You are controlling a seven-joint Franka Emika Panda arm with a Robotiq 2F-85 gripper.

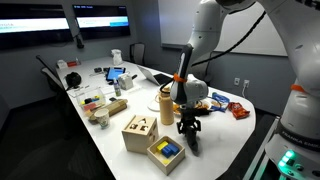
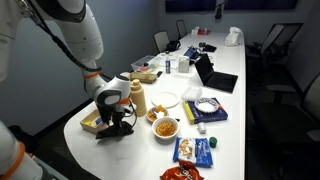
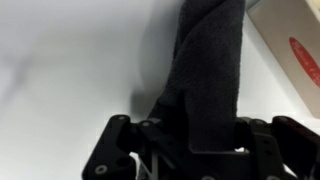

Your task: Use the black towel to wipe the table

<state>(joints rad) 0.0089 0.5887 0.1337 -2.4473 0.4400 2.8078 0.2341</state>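
The black towel's lower part [image 2: 112, 139] is against the white table. My gripper keeps wiping across the table's clear part [image 2: 145, 154] and lets go next to the bowl of orange snacks.
The black towel [image 1: 192, 141] lies partly on the white table [image 1: 215, 140] near its front end, with its upper part held up between my jaws. My gripper [image 1: 187, 124] points down and is shut on the towel. In an exterior view the gripper [image 2: 118, 119] stands just above the towel [image 2: 114, 133] at the near table end [image 2: 240, 120]. In the wrist view the towel [image 3: 210, 65] runs up from the gripper [image 3: 190, 140] over the white table surface [image 3: 70, 50]. The fingertips are hidden by cloth.
A wooden shape-sorter box [image 1: 139, 132] and a small wooden tray of yellow and blue blocks stand close beside the gripper. A tan jar [image 1: 166, 98] and snack packets [image 1: 238, 110] are behind it. A bowl of orange snacks [image 2: 165, 128], a plate [image 2: 168, 99] and a laptop [image 2: 215, 75] lie further along.
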